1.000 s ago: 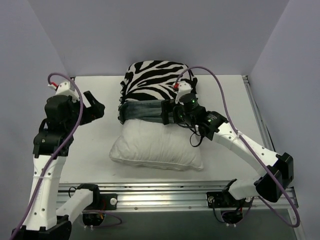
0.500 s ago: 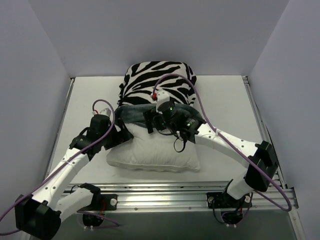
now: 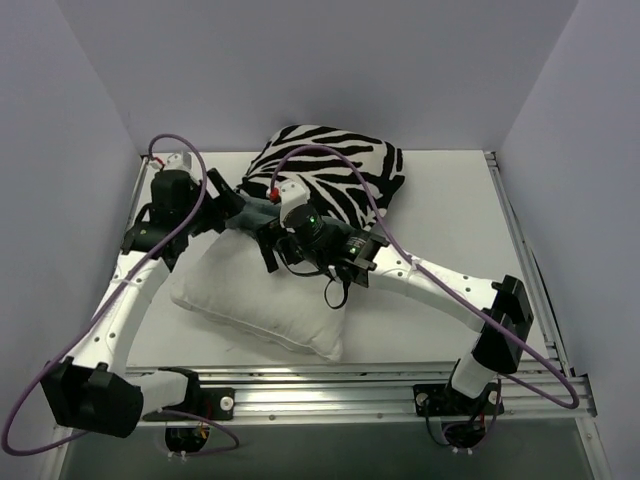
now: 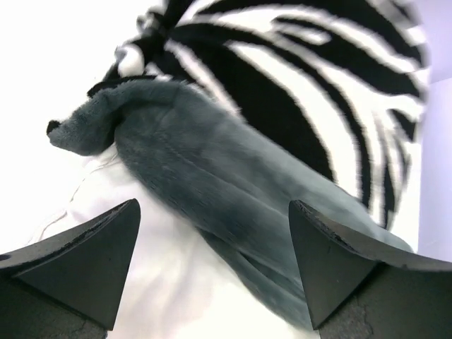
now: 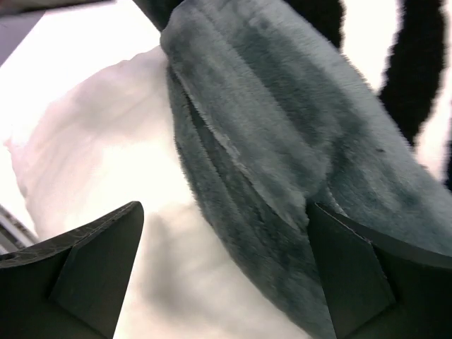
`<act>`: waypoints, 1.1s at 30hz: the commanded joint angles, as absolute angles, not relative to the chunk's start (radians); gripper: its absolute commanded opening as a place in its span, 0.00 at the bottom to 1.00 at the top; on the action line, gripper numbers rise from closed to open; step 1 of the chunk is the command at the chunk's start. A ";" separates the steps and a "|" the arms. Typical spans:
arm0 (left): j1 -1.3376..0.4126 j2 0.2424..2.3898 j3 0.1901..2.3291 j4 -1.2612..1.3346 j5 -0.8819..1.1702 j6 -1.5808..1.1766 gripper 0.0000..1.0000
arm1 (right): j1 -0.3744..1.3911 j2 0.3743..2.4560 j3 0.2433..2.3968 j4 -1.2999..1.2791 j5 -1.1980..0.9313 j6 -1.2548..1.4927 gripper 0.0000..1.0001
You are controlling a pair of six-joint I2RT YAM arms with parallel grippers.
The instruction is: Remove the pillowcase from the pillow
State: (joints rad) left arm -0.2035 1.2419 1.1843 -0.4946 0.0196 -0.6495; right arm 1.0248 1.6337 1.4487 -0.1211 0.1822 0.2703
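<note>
The white pillow is unheld while both grippers are over the pillowcase's grey-green edge (image 3: pixel 257 212). My left gripper should hold the pillow (image 3: pixel 222 270) while my right gripper pulls the pillowcase's edge away.
The pillowcase (image 3: pixel 335 175) covers the far half of the pillow, zebra face up, with its grey-green edge (image 3: pixel 252 212) rolled back. The bare white pillow (image 3: pixel 250 300) sticks out toward the near left, lying at a slant. My left gripper (image 3: pixel 226 206) is at the left end of the rolled edge. In the left wrist view it (image 4: pixel 212 233) is open, with the grey-green edge (image 4: pixel 212 169) and the white pillow (image 4: pixel 176 282) between the jaws. My right gripper (image 3: pixel 270 236) is just right of it, open (image 5: pixel 224 233) over the grey-green edge (image 5: pixel 282 162) and the pillow (image 5: pixel 120 148).
The white table (image 3: pixel 450 220) is walled at the back and at both sides. A metal rail (image 3: pixel 330 385) runs along the near edge. The right arm's forearm (image 3: pixel 420 285) lies across the table right of the pillow.
The pillow has swung to slant toward the near left and the covered end has shifted. My left gripper moved down to the far left by the rolled edge. My right gripper moved left.
</note>
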 commanded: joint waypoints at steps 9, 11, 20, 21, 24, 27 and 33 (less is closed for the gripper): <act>-0.372 0.889 1.016 -0.627 0.034 -0.699 0.94 | 0.899 1.597 1.513 -0.252 0.227 0.132 0.99; -0.431 0.862 0.965 -0.620 0.023 -0.771 0.94 | 0.878 1.629 1.508 -0.244 0.203 0.111 0.99; -0.578 0.926 0.790 -0.448 0.020 -0.897 0.94 | 0.850 1.724 1.402 -0.153 0.045 0.144 0.69; -0.578 0.955 0.790 -0.440 0.018 -0.893 0.94 | 0.851 1.727 1.381 -0.150 0.031 0.156 0.50; -0.574 1.001 0.816 -0.446 -0.031 -0.855 0.94 | 0.867 1.706 1.338 -0.112 0.011 0.215 0.11; -0.557 1.049 0.839 -0.434 -0.045 -0.816 0.94 | 0.893 1.672 1.299 -0.098 0.020 0.273 0.00; -0.529 1.184 0.877 -0.368 0.044 -0.784 0.94 | 0.954 1.612 1.282 -0.077 0.048 0.344 0.00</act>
